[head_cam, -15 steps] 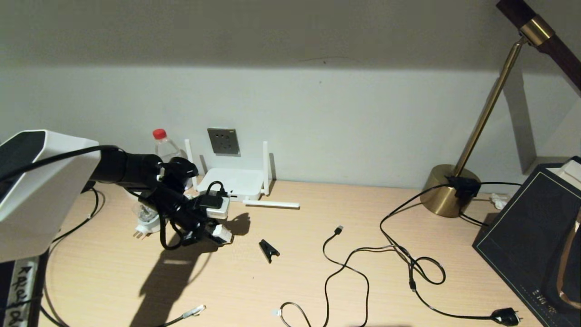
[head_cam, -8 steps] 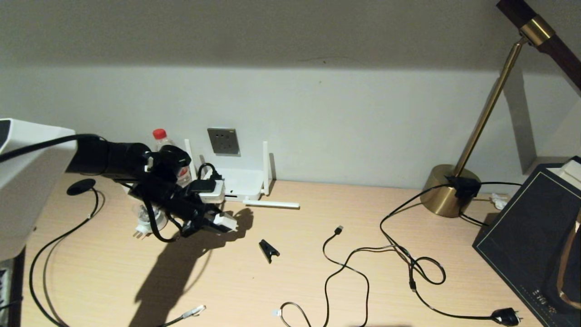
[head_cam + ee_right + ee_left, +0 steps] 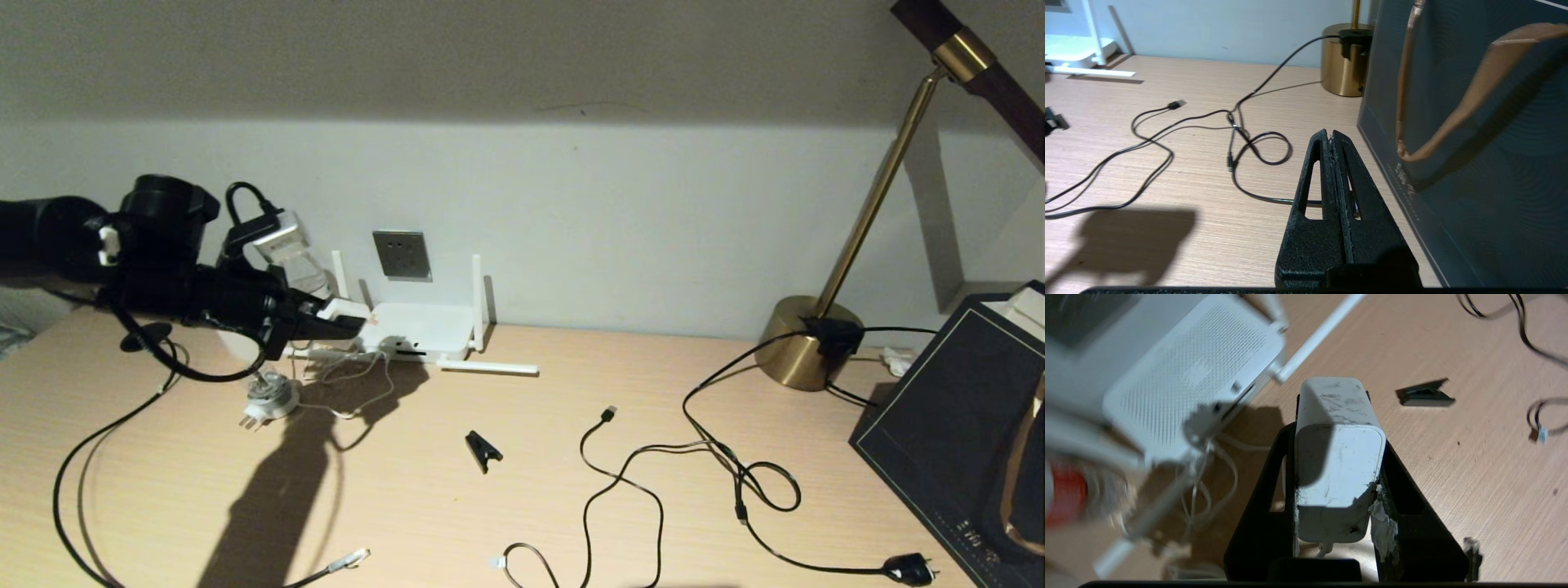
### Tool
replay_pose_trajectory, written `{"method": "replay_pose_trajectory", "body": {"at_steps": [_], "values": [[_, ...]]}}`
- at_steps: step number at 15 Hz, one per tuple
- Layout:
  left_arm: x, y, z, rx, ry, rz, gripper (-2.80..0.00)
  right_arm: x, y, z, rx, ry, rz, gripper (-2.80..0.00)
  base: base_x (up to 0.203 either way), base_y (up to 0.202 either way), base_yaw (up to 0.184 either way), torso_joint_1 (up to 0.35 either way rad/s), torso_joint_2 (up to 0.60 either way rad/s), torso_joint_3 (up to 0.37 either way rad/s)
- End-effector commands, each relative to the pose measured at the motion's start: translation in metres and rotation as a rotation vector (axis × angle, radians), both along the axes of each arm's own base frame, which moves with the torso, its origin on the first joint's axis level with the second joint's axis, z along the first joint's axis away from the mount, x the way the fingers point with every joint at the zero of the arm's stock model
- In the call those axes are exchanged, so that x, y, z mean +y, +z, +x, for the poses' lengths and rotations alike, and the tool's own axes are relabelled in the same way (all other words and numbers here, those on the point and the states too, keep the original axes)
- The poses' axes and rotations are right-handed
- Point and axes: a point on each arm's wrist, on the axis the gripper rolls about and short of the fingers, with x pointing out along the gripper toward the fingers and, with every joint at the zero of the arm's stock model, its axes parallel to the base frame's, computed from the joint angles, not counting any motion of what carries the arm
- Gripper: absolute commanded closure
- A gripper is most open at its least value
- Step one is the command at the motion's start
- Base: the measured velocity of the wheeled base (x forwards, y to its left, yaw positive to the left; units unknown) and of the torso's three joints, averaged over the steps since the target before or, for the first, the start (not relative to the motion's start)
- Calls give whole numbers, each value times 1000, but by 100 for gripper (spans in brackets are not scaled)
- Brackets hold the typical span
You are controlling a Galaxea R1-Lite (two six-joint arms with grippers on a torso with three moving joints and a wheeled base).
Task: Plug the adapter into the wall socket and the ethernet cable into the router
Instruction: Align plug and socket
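Observation:
The adapter in my left gripper (image 3: 344, 318) points along the wall, so I need to lift it and turn it straight toward the wall socket (image 3: 402, 255) before plugging it in.
My left gripper (image 3: 347, 314) is shut on the white adapter (image 3: 349, 309), held in the air just left of the router (image 3: 429, 327) and lower left of the dark grey wall socket (image 3: 402, 254). In the left wrist view the adapter (image 3: 1337, 457) sits clamped between both black fingers (image 3: 1265, 498), with the router (image 3: 1188, 375) beyond it. Its thin white cord (image 3: 347, 392) trails on the table to the router. The ethernet cable's clear connector (image 3: 349, 559) lies at the front edge. My right gripper (image 3: 1331, 134) is shut and empty beside a dark bag (image 3: 1474, 143); the head view does not show it.
A round white pronged base (image 3: 269, 400) lies under the left arm, and a small black clip (image 3: 483, 449) lies mid-table. A thin black USB cable (image 3: 608, 414) and a cord with a black plug (image 3: 910, 569) sprawl to the right. A brass lamp base (image 3: 804, 343) stands at the back right.
My left arm has lifted the adapter off the table and swung it up and back toward the wall, left of the router. The white cord now lies uncovered on the table.

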Motion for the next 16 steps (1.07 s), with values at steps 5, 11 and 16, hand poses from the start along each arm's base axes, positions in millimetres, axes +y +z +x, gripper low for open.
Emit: {"method": "replay_pose_trajectory", "body": {"at_steps": [5, 11, 16], "values": [[0, 9, -30, 184, 422, -451, 0, 0, -10, 3, 34, 0, -1, 0, 0, 0, 0, 0, 0, 0], [-50, -78, 13, -275, 552, -508, 0, 0, -10, 3, 34, 0, -1, 0, 0, 0, 0, 0, 0, 0], [-67, -122, 55, -567, 566, -529, 0, 0, -10, 3, 34, 1, -1, 0, 0, 0, 0, 0, 0, 0]]}}
